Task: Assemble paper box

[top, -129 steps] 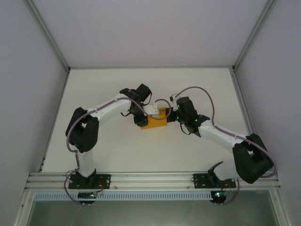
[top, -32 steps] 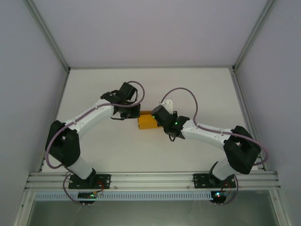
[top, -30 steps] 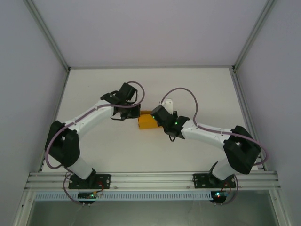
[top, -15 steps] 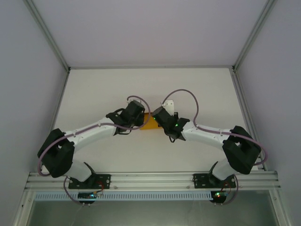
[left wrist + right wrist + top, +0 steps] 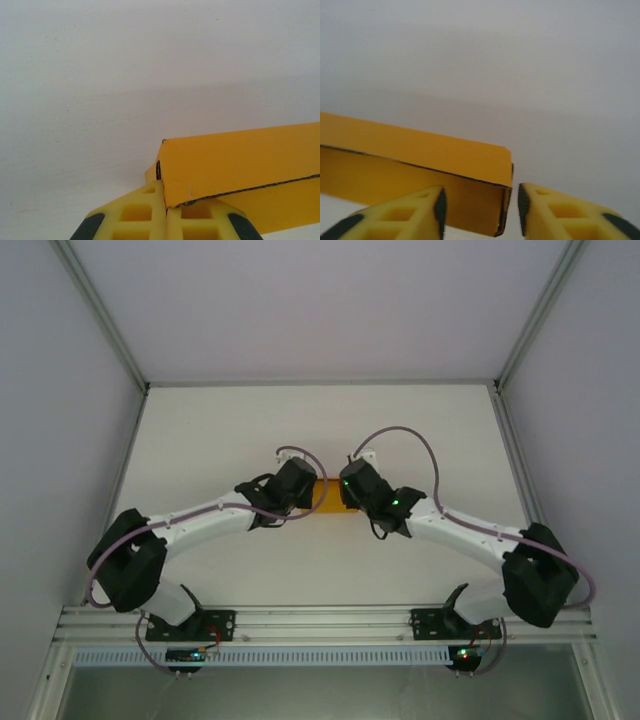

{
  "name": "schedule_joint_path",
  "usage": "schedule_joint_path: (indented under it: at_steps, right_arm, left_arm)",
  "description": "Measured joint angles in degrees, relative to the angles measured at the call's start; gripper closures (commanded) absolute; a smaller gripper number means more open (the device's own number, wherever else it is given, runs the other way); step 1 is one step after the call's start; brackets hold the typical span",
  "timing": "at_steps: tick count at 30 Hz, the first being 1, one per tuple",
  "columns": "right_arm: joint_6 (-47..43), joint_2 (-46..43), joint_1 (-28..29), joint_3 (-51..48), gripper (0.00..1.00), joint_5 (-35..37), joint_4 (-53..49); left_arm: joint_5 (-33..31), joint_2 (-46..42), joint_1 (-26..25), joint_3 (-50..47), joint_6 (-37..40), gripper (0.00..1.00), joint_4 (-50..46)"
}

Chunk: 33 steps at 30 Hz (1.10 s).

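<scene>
The paper box's long front edge (image 5: 255, 189) stands open beside the closed fingers of the robot's left gripper, so next the left gripper opens and pushes one finger against the front panel (image 5: 260, 210).
The orange-yellow paper box (image 5: 329, 496) lies as a folded rectangular box mid-table, between the two wrists. My left gripper (image 5: 306, 490) is at its left end. In the left wrist view the yellow fingers (image 5: 142, 212) are pressed together at the box's (image 5: 240, 165) end corner, with the thin card edge running into their seam. My right gripper (image 5: 348, 488) is at the right end. In the right wrist view that gripper (image 5: 480, 202) is open, its pads either side of the box's (image 5: 420, 150) open end corner and apart from it.
The white table (image 5: 220, 430) stretches around the box, walled by pale panels at the left, right and back. An aluminium rail (image 5: 320, 620) carrying both arm bases runs along the near edge. Cables loop above each wrist.
My left arm swung right from its spot left of the box and came in at the box's left end. The right gripper shifted slightly right and back along the box.
</scene>
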Motion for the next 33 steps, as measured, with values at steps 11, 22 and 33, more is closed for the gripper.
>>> schedule_joint_path:
  at_steps: [11, 22, 33]
  right_arm:
    - [-2.99, -3.43, -7.32, 0.44, 0.34, -6.95, 1.01]
    - [0.83, 3.04, -11.56, 1.99, 0.43, -12.74, 1.31]
    - [6.47, 3.08, -11.78, -2.51, 0.54, -12.59, 7.69]
  left_arm:
    - [0.28, 1.53, -0.09, 2.86, 1.38, 0.93, -1.33]
    - [0.81, 2.12, -0.07, 4.39, 4.44, 0.78, -3.08]
    - [3.1, 1.84, 0.39, 6.4, 8.44, 0.43, -7.96]
